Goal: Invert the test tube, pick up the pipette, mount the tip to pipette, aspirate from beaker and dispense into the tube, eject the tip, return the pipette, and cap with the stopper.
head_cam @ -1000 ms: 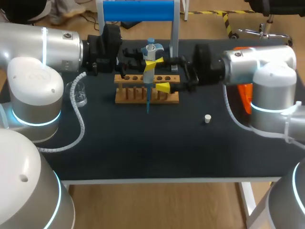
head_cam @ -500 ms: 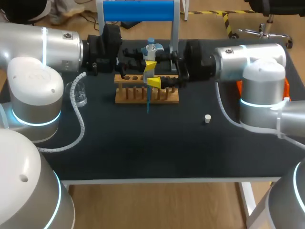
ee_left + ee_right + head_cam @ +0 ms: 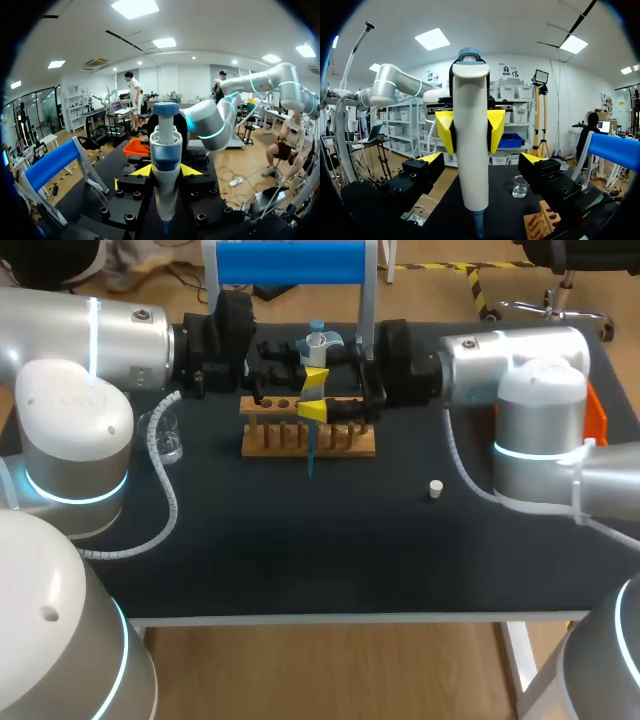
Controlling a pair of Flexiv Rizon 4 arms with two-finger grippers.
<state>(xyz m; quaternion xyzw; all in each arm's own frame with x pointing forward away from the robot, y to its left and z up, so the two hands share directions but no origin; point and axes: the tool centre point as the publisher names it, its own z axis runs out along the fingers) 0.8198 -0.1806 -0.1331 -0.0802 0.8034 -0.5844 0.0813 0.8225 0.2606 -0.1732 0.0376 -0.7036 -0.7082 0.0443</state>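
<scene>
The blue button is standing raised on top of the pipette and the blue tip is hanging below, so I expect air or liquid to be pushed out through the tip when I press the button.
My left gripper is shut on the white and blue pipette, held upright over the wooden tube rack. A blue tip hangs from the pipette in front of the rack. In the left wrist view the pipette stands between my left gripper fingers. My right gripper is open just below the left one, its fingers on either side of the pipette's lower body without touching it. In the right wrist view my right gripper straddles the pipette. No test tube can be made out.
A glass beaker stands left of the rack, also seen as the beaker beyond the pipette. A small white stopper lies right of the rack. The blue-topped pipette stand rises behind the rack. An orange object sits behind my right arm.
My right arm has swung left and its open gripper has closed in around the pipette below the left gripper. The left arm and pipette have stayed still.
</scene>
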